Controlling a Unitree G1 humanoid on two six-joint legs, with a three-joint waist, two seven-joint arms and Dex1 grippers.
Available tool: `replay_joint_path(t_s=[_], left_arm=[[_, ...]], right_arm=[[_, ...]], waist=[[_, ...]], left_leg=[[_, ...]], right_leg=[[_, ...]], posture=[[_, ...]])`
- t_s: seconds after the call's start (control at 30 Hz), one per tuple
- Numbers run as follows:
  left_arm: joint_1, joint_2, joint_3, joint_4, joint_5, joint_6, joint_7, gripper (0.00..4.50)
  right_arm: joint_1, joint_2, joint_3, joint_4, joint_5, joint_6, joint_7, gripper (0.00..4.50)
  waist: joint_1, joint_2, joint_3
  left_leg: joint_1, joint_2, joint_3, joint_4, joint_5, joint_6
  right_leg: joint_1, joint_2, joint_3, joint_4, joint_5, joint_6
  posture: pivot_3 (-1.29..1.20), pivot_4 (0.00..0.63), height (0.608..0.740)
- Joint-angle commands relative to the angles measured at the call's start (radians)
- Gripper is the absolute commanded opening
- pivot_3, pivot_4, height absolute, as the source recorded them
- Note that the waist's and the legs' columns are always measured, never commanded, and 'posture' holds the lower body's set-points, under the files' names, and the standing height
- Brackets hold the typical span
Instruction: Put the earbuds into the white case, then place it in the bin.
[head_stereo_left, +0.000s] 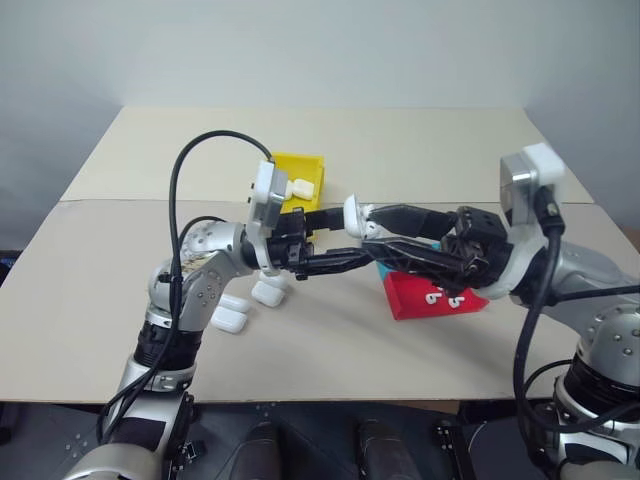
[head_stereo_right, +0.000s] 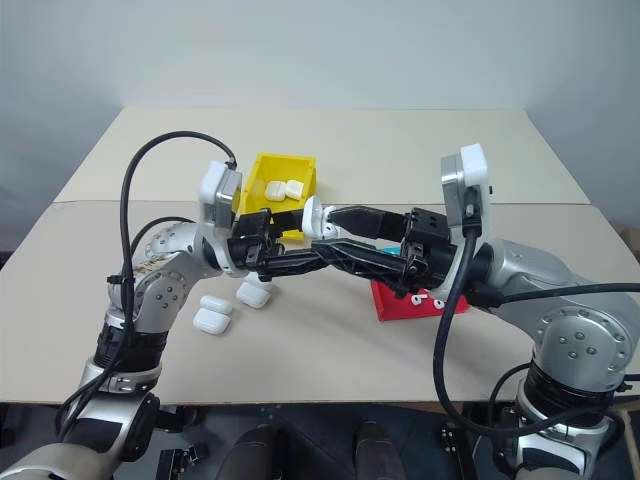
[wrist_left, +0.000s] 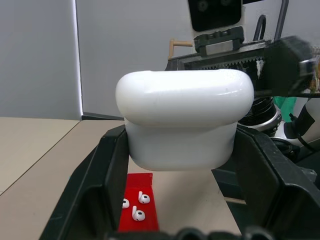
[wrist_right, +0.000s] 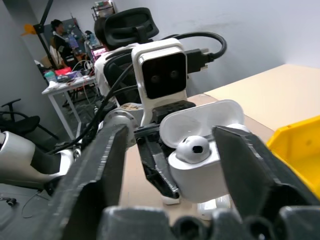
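Next, my right gripper backs off, shuts its fingers and pushes the lid's back (wrist_left: 185, 96) closed before the bin, because the white case's open lid (wrist_right: 200, 119) leans towards my left gripper.
My left gripper (head_stereo_left: 345, 238) is shut on the white case (head_stereo_left: 355, 214) and holds it in the air over the middle of the table. The case's lid (wrist_right: 200, 120) is flipped open. One of the earbuds (wrist_right: 194, 147) sits in the case's top. My right gripper (head_stereo_left: 368, 231) points at the case from the right, open, with a finger on each side of it. More earbuds (wrist_left: 138, 215) lie in a red tray (head_stereo_left: 405, 300) below. The yellow bin (head_stereo_right: 290, 160) stands behind my left gripper with white cases (head_stereo_right: 280, 188) inside.
Spare white cases (head_stereo_right: 213, 318) lie on the table under my left forearm. A bit of a teal tray (head_stereo_right: 385, 248) shows behind my right gripper. The table's far right and near right are bare. In the right wrist view, a person (wrist_right: 57, 27) sits at a desk far off.
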Motion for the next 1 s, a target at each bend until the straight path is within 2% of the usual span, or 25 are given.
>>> replay_joint_path(t_s=[0.03, 0.17, 0.27, 0.3, 0.37, 0.5, 0.67, 0.7, 1.0], left_arm=[[-0.040, -0.005, 0.020, -0.035, -0.018, -0.022, -0.013, 2.79], [-0.043, -0.004, 0.020, -0.028, -0.014, -0.026, -0.018, 2.79], [-0.046, -0.008, 0.013, -0.005, 0.002, -0.035, -0.022, 2.79], [-0.048, -0.011, 0.009, 0.005, 0.009, -0.040, -0.023, 2.79], [-0.053, -0.019, 0.002, 0.022, 0.020, -0.049, -0.025, 2.79], [-0.068, -0.046, -0.019, 0.047, 0.048, -0.070, -0.023, 2.79], [-0.086, -0.070, -0.062, 0.090, 0.117, -0.091, -0.010, 2.79], [-0.093, -0.073, -0.071, 0.099, 0.131, -0.088, -0.004, 2.79], [-0.139, -0.106, -0.117, 0.164, 0.218, -0.109, 0.015, 2.79]], right_arm=[[0.006, -0.045, 0.015, 0.007, 0.026, -0.030, -0.004, 3.67], [-0.004, -0.087, -0.016, 0.038, 0.165, -0.029, -0.047, 3.67], [0.011, -0.165, -0.032, 0.032, 0.220, -0.032, -0.018, 3.67], [0.013, -0.186, -0.032, 0.037, 0.227, -0.038, -0.007, 3.51], [0.003, -0.224, -0.028, 0.052, 0.215, -0.054, 0.004, 3.13], [-0.120, -0.329, 0.040, 0.105, 0.052, -0.122, 0.128, 1.83], [-0.320, -0.388, 0.233, 0.209, -0.178, -0.218, 0.310, 0.18], [-0.354, -0.390, 0.272, 0.229, -0.220, -0.234, 0.340, 0.04], [-0.661, -0.360, 0.611, 0.370, -0.530, -0.250, 0.566, 0.04]], waist=[[0.001, 0.000, 0.000], [0.001, 0.000, 0.000], [0.003, 0.000, 0.000], [0.003, 0.000, 0.000], [0.003, 0.000, 0.000], [0.000, 0.000, 0.000], [-0.003, 0.000, 0.000], [-0.003, 0.000, 0.000], [0.003, 0.000, 0.000]], left_leg=[[0.000, 0.000, 0.000, 0.000, 0.000, 0.000], [0.000, 0.000, 0.000, 0.000, 0.000, 0.000], [0.000, 0.000, 0.000, 0.000, 0.000, 0.000], [0.000, 0.000, 0.000, 0.000, 0.000, 0.001], [0.000, 0.000, 0.000, 0.000, -0.001, 0.001], [0.000, 0.000, 0.000, 0.000, -0.001, 0.001], [0.000, 0.000, 0.000, 0.000, -0.001, 0.002], [0.000, 0.000, 0.001, 0.000, -0.001, 0.002], [-0.006, 0.000, 0.001, 0.002, -0.002, 0.003]], right_leg=[[0.000, 0.000, 0.000, 0.000, 0.000, 0.000], [0.000, 0.000, 0.000, 0.000, 0.000, 0.000], [0.000, 0.000, 0.000, -0.001, 0.000, 0.000], [0.001, 0.000, 0.000, -0.001, 0.000, 0.000], [0.001, 0.000, 0.000, -0.001, 0.000, 0.000], [0.000, 0.000, 0.000, -0.001, 0.000, 0.000], [0.000, 0.001, 0.000, -0.001, 0.000, 0.000], [0.000, 0.001, 0.001, -0.001, 0.000, 0.000], [-0.005, 0.000, 0.000, -0.002, 0.000, 0.000]], posture=[[0.00, 0.150, 0.740], [0.00, 0.150, 0.740], [0.00, 0.150, 0.740], [0.00, 0.150, 0.740], [0.00, 0.150, 0.740], [0.00, 0.150, 0.740], [0.00, 0.150, 0.740], [0.00, 0.150, 0.740], [0.00, 0.150, 0.740]])
